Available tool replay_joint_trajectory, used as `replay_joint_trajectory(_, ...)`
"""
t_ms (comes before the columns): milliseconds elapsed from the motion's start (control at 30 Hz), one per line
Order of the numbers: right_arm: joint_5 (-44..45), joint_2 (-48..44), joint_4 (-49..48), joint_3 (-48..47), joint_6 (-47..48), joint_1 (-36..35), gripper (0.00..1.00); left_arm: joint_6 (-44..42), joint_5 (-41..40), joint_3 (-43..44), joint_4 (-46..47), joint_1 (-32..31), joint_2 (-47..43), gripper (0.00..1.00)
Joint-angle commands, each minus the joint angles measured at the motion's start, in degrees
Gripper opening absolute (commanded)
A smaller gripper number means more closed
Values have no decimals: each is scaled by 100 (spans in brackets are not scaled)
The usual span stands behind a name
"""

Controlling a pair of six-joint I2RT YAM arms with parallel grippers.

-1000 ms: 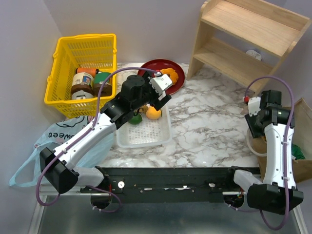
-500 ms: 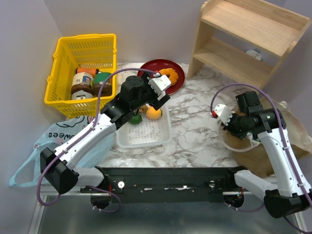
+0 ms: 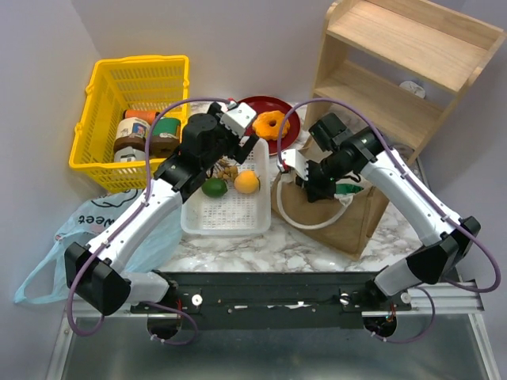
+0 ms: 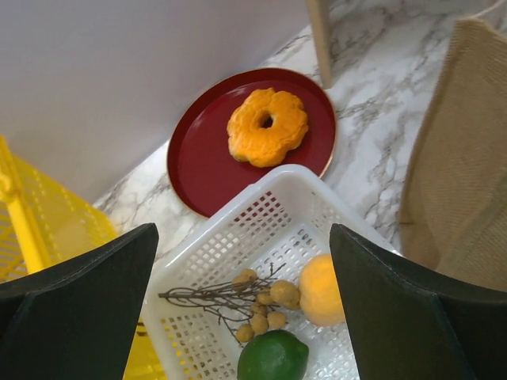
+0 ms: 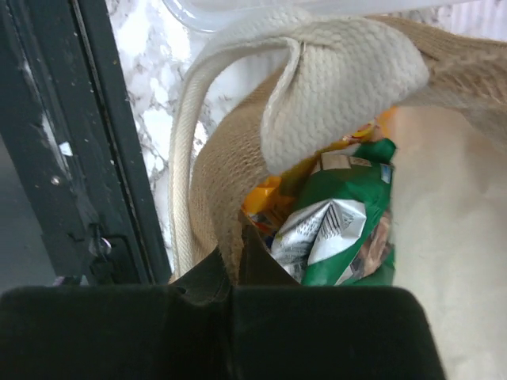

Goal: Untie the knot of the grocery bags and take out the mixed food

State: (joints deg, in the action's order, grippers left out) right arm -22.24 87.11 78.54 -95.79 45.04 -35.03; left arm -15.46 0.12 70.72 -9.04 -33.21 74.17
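Note:
The robot's right gripper is closed on the brown burlap bag's rim (image 5: 226,210) but is needed for the green crisp bag, so the left gripper should hold the rim (image 3: 277,190) next to the tray.
The brown burlap bag (image 3: 341,214) stands upright mid-table with its white rope handle (image 3: 317,223) hanging at the front. My right gripper (image 3: 311,184) is shut on the bag's rim (image 5: 226,229). In the right wrist view the green crisp bag (image 5: 341,229) and the yellow-orange snack packet (image 5: 268,202) lie inside it. My left gripper (image 4: 261,317) is open and empty above the white tray (image 3: 226,215). The tray holds the lime (image 4: 273,358), the orange (image 4: 321,289) and the small brown fruits (image 4: 261,305). The doughnut (image 4: 267,127) lies on the red plate (image 4: 198,158). The light-blue plastic bag (image 3: 87,229) lies slack at the left. The blue can is not in view.
A yellow basket (image 3: 99,87) with jars stands at the back left. A wooden shelf (image 3: 404,63) stands at the back right. The black rail (image 3: 277,293) runs along the near edge.
My right arm has swung left, bringing the brown burlap bag from the right edge to mid-table. My left gripper has drawn back and left a little over the tray.

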Motion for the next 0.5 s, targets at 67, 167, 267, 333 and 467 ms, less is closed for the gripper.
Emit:
replay_joint_trajectory(67,-185,-1008,416,1139,84,-469,11,351,275,530,-1,210,211,99)
replay_joint_trajectory(167,-141,-1677,294,2104,6,-496,32,412,1540,1048,-194,201,755,99)
replay_joint_trajectory(267,-79,-2048,162,2642,-161,-496,58,658,2806,2048,-981,149,1659,99)
replay_joint_trajectory(333,26,-2277,100,2697,-267,-496,68,877,3656,3146,-1546,87,2509,99)
replay_joint_trajectory(467,237,-2479,91,2530,-355,-496,72,1107,3987,4458,-2610,-167,3594,99)
